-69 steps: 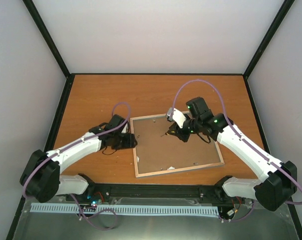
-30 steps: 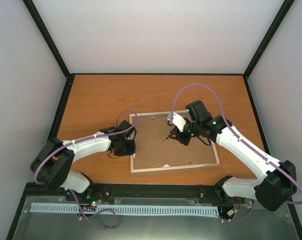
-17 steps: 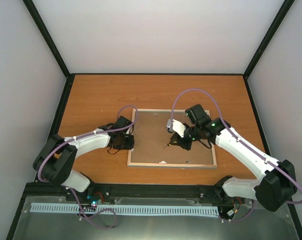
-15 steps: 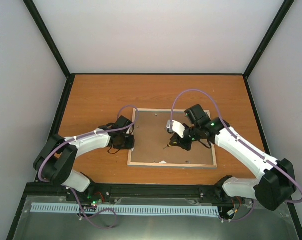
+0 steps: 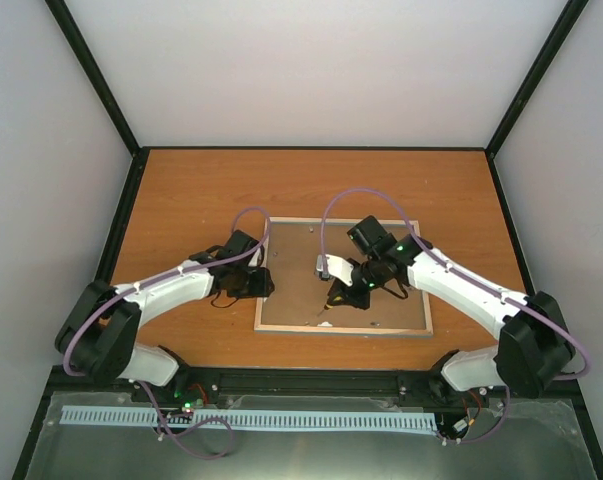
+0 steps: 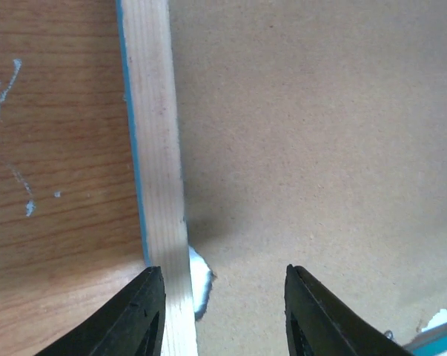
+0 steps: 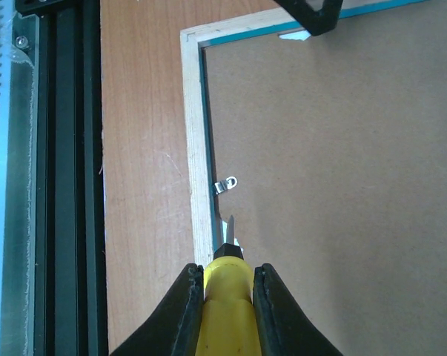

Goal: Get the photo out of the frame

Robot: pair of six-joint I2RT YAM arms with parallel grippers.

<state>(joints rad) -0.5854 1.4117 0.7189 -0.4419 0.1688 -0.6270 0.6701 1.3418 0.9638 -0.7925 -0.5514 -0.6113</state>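
The frame's short rail (image 6: 168, 252) is off-center under my open left gripper, so the gripper should center on that rail (image 6: 179, 315) and clamp it to hold the frame steady before the screwdriver pries.
The frame (image 5: 381, 330) lies face down, its brown backing board (image 5: 299, 250) up, so the photo is hidden beneath. My left gripper (image 5: 263, 283) is at the frame's left rail. In the left wrist view this gripper (image 6: 224, 315) is open, one finger over the pale wooden rail (image 6: 153, 148) and the other over the backing board (image 6: 319, 133). My right gripper (image 5: 337, 296) hovers over the board near the front rail. The right wrist view shows it (image 7: 227, 285) shut on a yellow-handled screwdriver (image 7: 227, 311), whose blade tip rests at the rail's inner edge just below a metal tab (image 7: 224, 184).
A small white-and-blue torn patch (image 6: 199, 285) shows where board meets rail. The black slotted rail (image 7: 60, 178) of the table's near edge runs close to the frame. Orange tabletop (image 5: 201, 190) surrounds the frame, with walls on three sides.
The frame has swung from tilted to square with the table edge. My left gripper has partly closed at the left rail. My right gripper moved left and toward the front rail with the screwdriver.
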